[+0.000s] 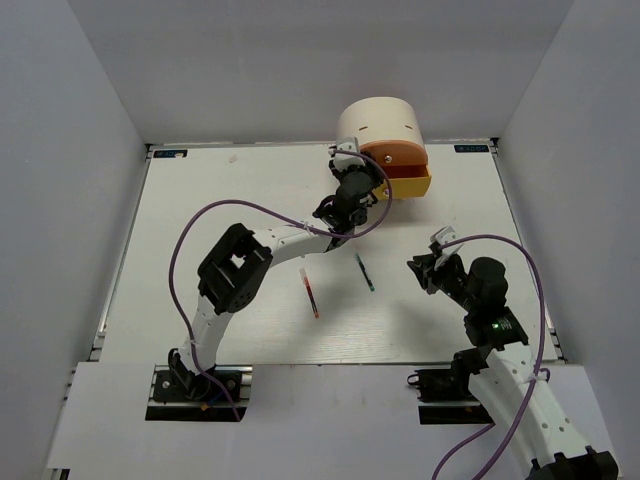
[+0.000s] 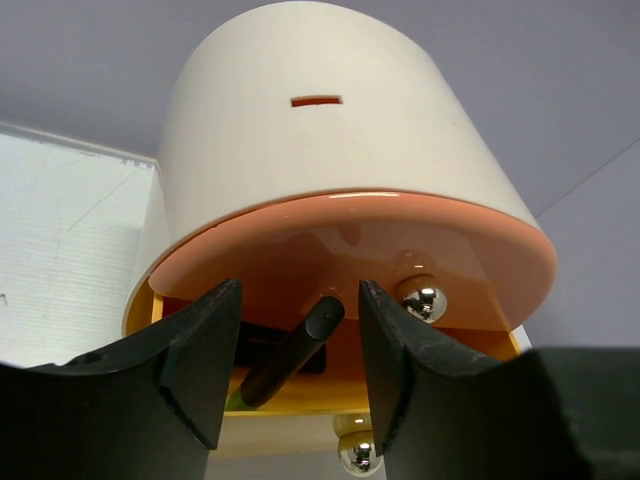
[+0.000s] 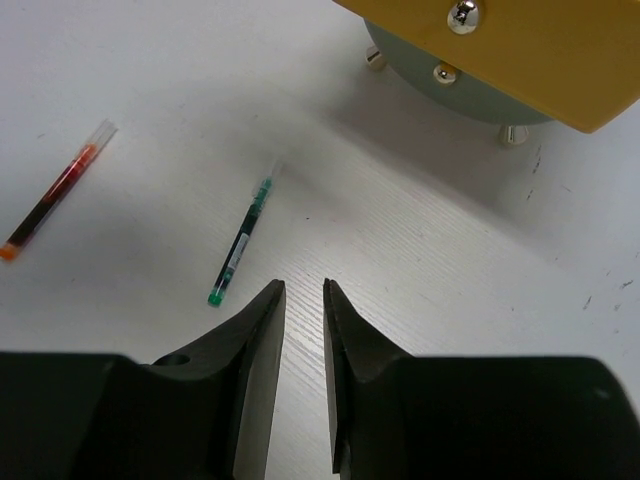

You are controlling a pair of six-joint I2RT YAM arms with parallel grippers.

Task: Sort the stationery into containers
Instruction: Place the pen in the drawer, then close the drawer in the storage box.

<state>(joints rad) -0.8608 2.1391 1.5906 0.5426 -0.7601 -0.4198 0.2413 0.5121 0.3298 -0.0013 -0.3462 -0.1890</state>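
The highlighter's black end (image 2: 322, 315) pokes up in the yellow drawer toward the pink front, so my right gripper must press it down before I push the drawer (image 1: 408, 188) shut.
The cream desk unit (image 1: 378, 118) stands at the table's far edge, its yellow drawer (image 1: 412, 183) pulled out under the pink front (image 1: 395, 155). My left gripper (image 1: 358, 188) hovers at that drawer, open. In the left wrist view a black highlighter (image 2: 292, 350) with a green lower end leans loose in the yellow drawer (image 2: 300, 402), between my left gripper's (image 2: 298, 290) spread jaws, touching neither. Another dark item (image 2: 262, 343) lies behind it. A red pen (image 1: 309, 292) and a green pen (image 1: 365, 272) lie mid-table. My right gripper (image 1: 422, 268) hangs right of them, narrowly open, holding nothing.
In the right wrist view the green pen (image 3: 240, 245) lies just left of and beyond my right gripper (image 3: 303, 285), the red pen (image 3: 55, 205) farther left. The yellow drawer front (image 3: 520, 50) with its knob (image 3: 461, 14) overhangs the pale green drawer (image 3: 450, 88). White walls enclose the table.
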